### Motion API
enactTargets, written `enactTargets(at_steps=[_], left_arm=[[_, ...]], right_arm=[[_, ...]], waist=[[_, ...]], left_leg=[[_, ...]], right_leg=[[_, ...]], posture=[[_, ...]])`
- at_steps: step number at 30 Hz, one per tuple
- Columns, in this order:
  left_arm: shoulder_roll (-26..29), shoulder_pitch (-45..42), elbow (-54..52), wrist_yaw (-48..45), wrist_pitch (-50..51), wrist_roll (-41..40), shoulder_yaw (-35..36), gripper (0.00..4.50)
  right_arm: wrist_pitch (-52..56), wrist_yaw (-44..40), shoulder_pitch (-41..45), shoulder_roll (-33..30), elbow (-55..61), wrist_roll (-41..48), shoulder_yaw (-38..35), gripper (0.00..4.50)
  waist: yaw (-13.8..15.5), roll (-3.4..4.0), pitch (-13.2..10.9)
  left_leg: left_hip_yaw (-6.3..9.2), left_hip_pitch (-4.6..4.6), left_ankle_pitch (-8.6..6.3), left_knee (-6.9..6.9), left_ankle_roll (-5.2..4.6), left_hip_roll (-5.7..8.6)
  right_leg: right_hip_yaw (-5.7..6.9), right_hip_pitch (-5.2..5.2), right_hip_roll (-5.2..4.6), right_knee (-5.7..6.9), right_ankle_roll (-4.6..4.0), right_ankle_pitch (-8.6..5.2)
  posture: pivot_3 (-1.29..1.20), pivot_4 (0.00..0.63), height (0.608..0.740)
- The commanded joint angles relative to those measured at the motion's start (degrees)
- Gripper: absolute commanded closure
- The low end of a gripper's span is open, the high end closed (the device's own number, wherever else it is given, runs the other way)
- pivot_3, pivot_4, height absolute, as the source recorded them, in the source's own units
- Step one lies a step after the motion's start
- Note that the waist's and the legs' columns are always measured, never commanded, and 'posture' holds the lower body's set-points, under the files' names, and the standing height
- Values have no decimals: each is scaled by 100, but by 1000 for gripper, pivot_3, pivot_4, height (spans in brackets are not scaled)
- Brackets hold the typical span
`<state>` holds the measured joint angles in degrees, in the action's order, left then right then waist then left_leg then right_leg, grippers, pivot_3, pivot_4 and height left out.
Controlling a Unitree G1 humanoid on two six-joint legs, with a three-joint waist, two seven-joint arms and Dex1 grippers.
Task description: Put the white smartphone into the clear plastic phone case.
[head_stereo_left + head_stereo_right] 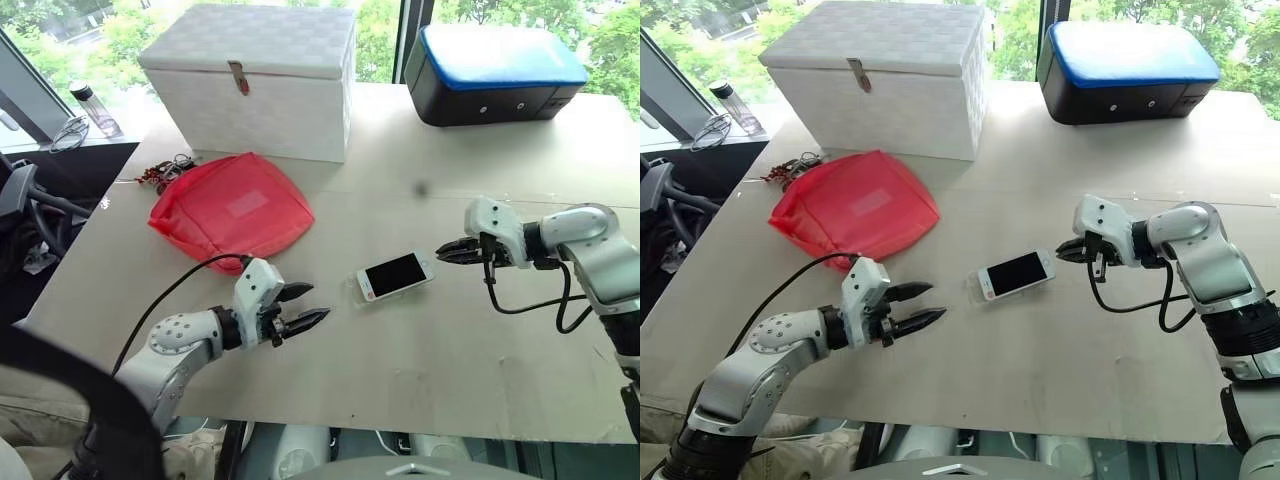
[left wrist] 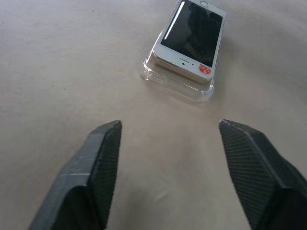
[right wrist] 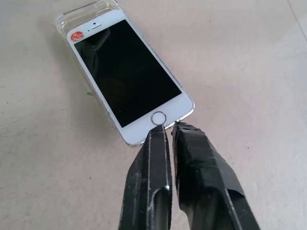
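The case's rim (image 2: 176,87) sticks out past the smartphone's earpiece end, so my right gripper should push the home-button end (image 1: 426,266) while my left gripper braces the case.
The white smartphone (image 1: 396,274) lies screen up in the middle of the table, on top of the clear plastic phone case (image 2: 178,87). The case's rim sticks out past the phone's earpiece end (image 3: 72,19). Whether the phone is pressed fully in, I cannot tell. My right gripper (image 1: 438,252) is shut and holds nothing. Its tips (image 3: 165,129) are right at the phone's home-button end. My left gripper (image 1: 320,301) stands open on the phone's other side, a short gap away, pointing at it, with only bare table between its fingers (image 2: 103,158).
A red mesh bag (image 1: 232,212) lies behind my left gripper. A white box (image 1: 250,80) and a black case with a blue lid (image 1: 495,72) stand at the back. A bottle (image 1: 95,108) is on the sill at far left. The table's front edge (image 1: 400,430) is close.
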<state>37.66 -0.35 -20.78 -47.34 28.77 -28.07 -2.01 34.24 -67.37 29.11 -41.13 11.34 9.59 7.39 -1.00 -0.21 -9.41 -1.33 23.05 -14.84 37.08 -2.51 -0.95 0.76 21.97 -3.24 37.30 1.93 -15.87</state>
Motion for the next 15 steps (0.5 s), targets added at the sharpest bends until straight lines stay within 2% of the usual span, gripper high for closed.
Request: enactTargets(at_steps=[1,3,6,9,11,15], left_arm=[[-50,-302,172,-289,-122,19,-146,3155],[-31,-378,259,-394,-170,45,-170,3965],[-26,-498,310,-448,-136,22,-142,3965],[-8,-505,312,-480,-154,34,-128,3965],[-31,-479,288,-488,-181,23,-110,3965],[-167,-509,188,-266,-17,60,-192,3965]], right_arm=[[604,728,-282,785,863,311,401,4500],[530,978,-302,1052,650,43,797,4500],[158,1162,-280,1017,-99,-577,1499,4500],[-212,1074,-324,761,-600,-964,1934,4500],[-194,1048,-341,738,-587,-858,1868,4500],[85,939,-397,883,50,61,1067,4500]], waist=[[9,-4,3],[15,-3,2],[46,-7,5],[49,-23,16],[57,-31,25],[94,-31,26]], left_leg=[[0,5,1,0,2,0],[0,12,7,4,11,-2],[0,82,21,45,30,6],[0,70,20,66,28,14],[3,59,6,75,4,14],[19,44,5,95,1,14]], right_leg=[[0,8,2,6,0,0],[-1,16,8,13,0,0],[-2,78,5,39,3,1],[-2,60,3,45,3,1],[0,49,4,57,3,1],[12,25,6,68,3,1]], posture=[[0,150,740],[0,150,740],[0,150,740],[0,150,740],[0,150,740],[0,150,740]])
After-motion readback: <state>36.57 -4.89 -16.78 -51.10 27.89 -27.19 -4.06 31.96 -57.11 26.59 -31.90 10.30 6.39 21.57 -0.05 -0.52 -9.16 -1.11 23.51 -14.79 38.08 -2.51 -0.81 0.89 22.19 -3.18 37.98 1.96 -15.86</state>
